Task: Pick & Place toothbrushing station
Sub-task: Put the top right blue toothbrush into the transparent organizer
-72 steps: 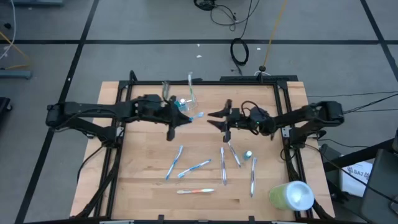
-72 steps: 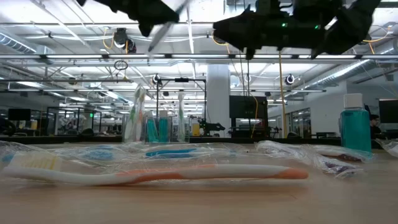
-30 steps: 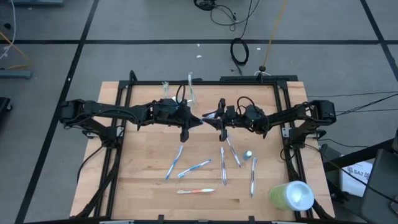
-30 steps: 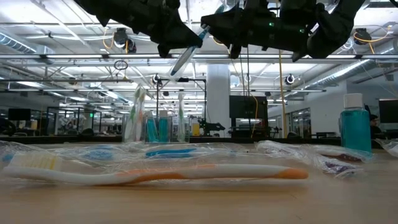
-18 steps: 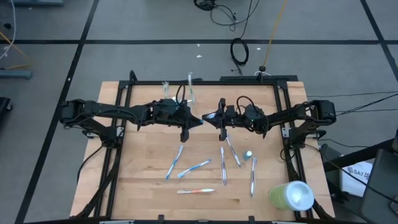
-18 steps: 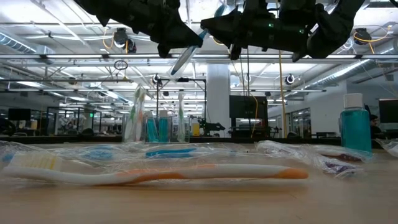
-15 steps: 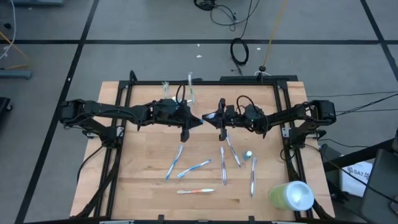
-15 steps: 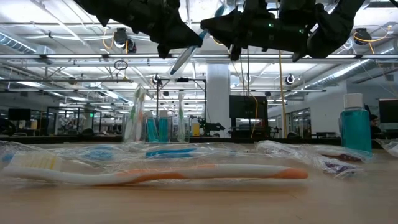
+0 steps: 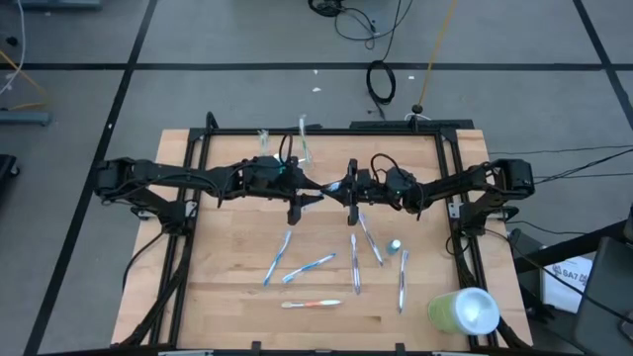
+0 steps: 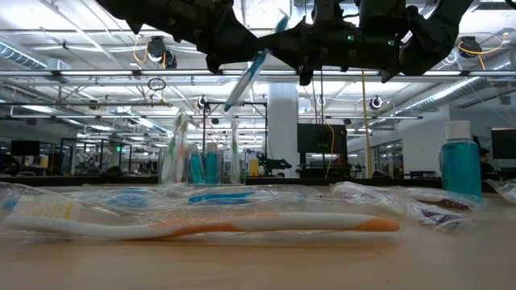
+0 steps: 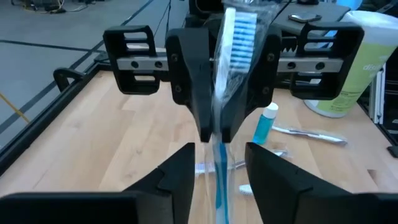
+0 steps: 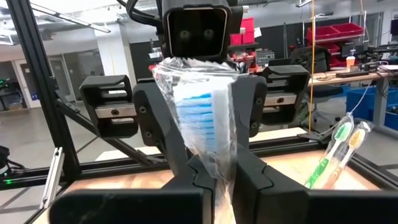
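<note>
My left gripper should grab the blue toothbrush's handle (image 11: 222, 177) and carry the toothbrush to the upright toothbrushes, because my right gripper is holding the blue toothbrush below its bristle head (image 11: 217, 112), far from them.
A blue toothbrush (image 10: 246, 76) in a clear wrapper hangs in mid-air over the table's middle, between my two grippers. My right gripper (image 9: 334, 188) is shut on it. My left gripper (image 11: 217, 180) faces it from the table's left and is open, one finger on each side of the brush's handle (image 11: 217, 177); whether they touch it I cannot tell. Several wrapped toothbrushes (image 9: 309, 265) lie flat and a small white-capped tube (image 9: 394, 245) stands upright on the table's near half. Wrapped toothbrushes (image 9: 304, 138) stand upright at the far side, behind my left arm. My right gripper pinches the wrapped toothbrush between its two fingers just below the bristle head (image 12: 208, 155). It comes nearly level from the table's right, with the fingers across the brush. The brush is clear of the table and tilted, head (image 11: 236, 37) up and handle slanting down toward my left gripper.
A large lime-green cylinder (image 9: 463, 309) with a white end lies at the near right corner. An orange-and-white toothbrush (image 10: 201, 227) lies nearest the front edge. A black frame (image 9: 198, 178) borders the table on the left, far and right sides.
My left gripper has opened and let go of the toothbrush's handle, while my right gripper has shut on the brush below its head. Both arms have stayed nearly in place. The brush has stayed in the air and has tipped a little.
</note>
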